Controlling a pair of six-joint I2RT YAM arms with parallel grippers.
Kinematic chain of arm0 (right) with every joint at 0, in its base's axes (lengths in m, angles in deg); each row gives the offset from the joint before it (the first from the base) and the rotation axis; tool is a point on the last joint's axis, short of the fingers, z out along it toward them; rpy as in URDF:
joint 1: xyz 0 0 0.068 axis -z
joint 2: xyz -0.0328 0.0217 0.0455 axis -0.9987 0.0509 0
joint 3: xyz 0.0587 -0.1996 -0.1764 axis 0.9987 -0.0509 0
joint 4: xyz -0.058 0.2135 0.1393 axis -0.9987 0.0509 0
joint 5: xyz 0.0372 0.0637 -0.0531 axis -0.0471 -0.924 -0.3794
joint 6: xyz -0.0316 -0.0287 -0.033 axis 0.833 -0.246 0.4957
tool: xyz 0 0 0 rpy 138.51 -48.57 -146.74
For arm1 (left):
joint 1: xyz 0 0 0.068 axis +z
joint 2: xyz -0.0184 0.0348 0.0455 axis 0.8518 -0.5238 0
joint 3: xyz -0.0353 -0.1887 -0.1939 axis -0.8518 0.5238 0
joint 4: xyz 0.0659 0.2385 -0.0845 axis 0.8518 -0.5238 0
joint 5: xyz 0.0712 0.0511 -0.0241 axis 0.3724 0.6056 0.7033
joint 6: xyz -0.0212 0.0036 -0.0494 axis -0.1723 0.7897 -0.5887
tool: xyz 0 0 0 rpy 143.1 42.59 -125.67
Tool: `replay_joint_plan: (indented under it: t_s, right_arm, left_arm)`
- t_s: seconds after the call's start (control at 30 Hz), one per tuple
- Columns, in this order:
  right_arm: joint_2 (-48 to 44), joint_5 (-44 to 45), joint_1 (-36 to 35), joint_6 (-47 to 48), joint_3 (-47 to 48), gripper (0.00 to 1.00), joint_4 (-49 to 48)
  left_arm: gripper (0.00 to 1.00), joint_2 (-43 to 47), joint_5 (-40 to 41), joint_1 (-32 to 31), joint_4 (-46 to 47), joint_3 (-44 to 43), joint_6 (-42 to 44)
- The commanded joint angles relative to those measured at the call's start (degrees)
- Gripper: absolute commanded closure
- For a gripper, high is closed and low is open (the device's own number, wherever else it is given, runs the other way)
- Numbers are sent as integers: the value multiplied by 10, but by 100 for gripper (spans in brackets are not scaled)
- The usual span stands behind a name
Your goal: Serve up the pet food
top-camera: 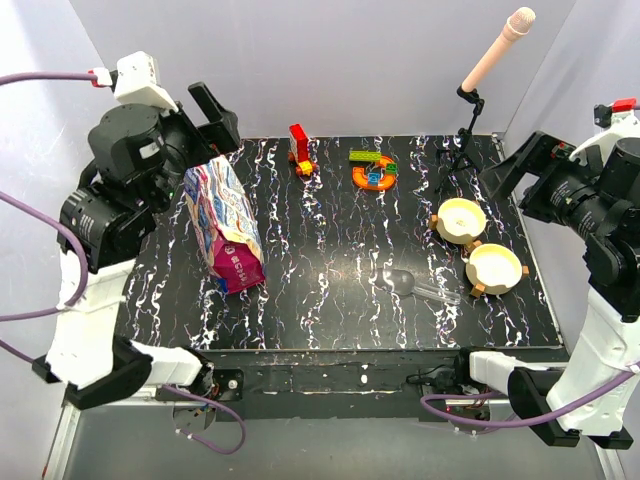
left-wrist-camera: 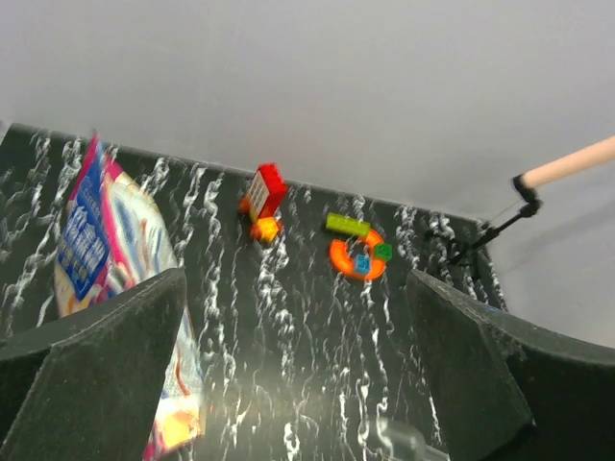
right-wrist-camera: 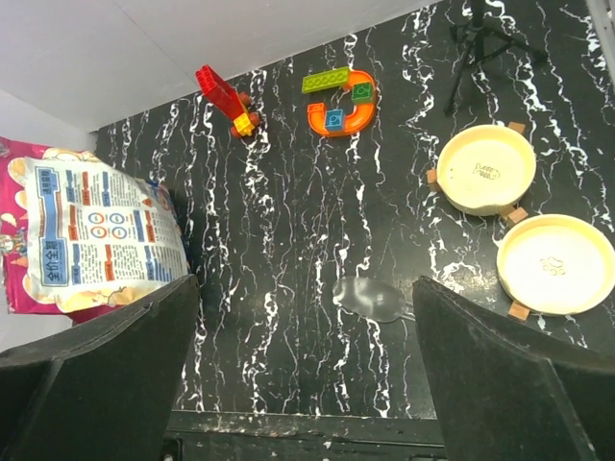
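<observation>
The bag's pink top edge (left-wrist-camera: 109, 204) sticks up free under my open left gripper, so I should keep going down toward the bag until my fingers are on both sides of that edge.
The pet food itself is hidden; only its glossy pink, white and blue bag (top-camera: 226, 226) stands upright at the table's left. A clear plastic scoop (top-camera: 408, 284) lies near the front centre. Two empty cream bowls (top-camera: 461, 220) (top-camera: 494, 268) sit at the right. My left gripper (top-camera: 205, 135) hangs open high above the bag's back end, holding nothing. My right gripper (top-camera: 515, 170) hangs open above the right edge, past the bowls. The left wrist view shows the bag (left-wrist-camera: 96, 240) beside my open gripper (left-wrist-camera: 298, 365). The right wrist view shows bag (right-wrist-camera: 91, 235), scoop (right-wrist-camera: 370, 296) and bowls (right-wrist-camera: 485, 168) (right-wrist-camera: 555, 264) beyond my open gripper (right-wrist-camera: 307, 375).
A red toy block (top-camera: 299, 148) and an orange ring with green blocks (top-camera: 372, 170) stand at the back centre. A microphone on a small tripod (top-camera: 468, 140) rises at the back right. White walls close in the table on three sides.
</observation>
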Motion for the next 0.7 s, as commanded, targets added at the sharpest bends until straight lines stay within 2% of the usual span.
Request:
replay_joint_plan:
  t_s: [0.0,0.07,0.13,0.23,0.33,0.43,0.57,0.63,0.67]
  right_arm:
    - [9,-25,2,-11,4,2,12]
    - [14,-52,1,-10,1,2,11]
    - [8,-77,2,-10,-24,2,-5]
    - [6,-116,2,-8,-44,2,-27]
    - [13,-143,-3,-12,-50,2,-27]
    - [22,-150,-25,-14,-58,2,-30]
    - [42,-132,-78,-2,-32,2,-24]
    - [47,-125,-97,1,-27,2,-24]
    - [50,-121,-108,4,-27,2,-24]
  left_arm:
    - [2,-106,101,-2,-257,-165,-98]
    - [2,-179,114,-2,-376,-266,-133]
    - [2,-201,104,2,-399,-258,-134]
    - [2,-166,103,24,-353,-166,-140]
    - [2,-118,107,91,-274,-86,-108]
    - [2,-127,90,172,-257,-65,-78]
    - [2,-157,119,193,-243,-55,-60]
    - [2,-169,104,205,-232,-36,-60]
    - [7,-176,93,214,-235,-30,-73]
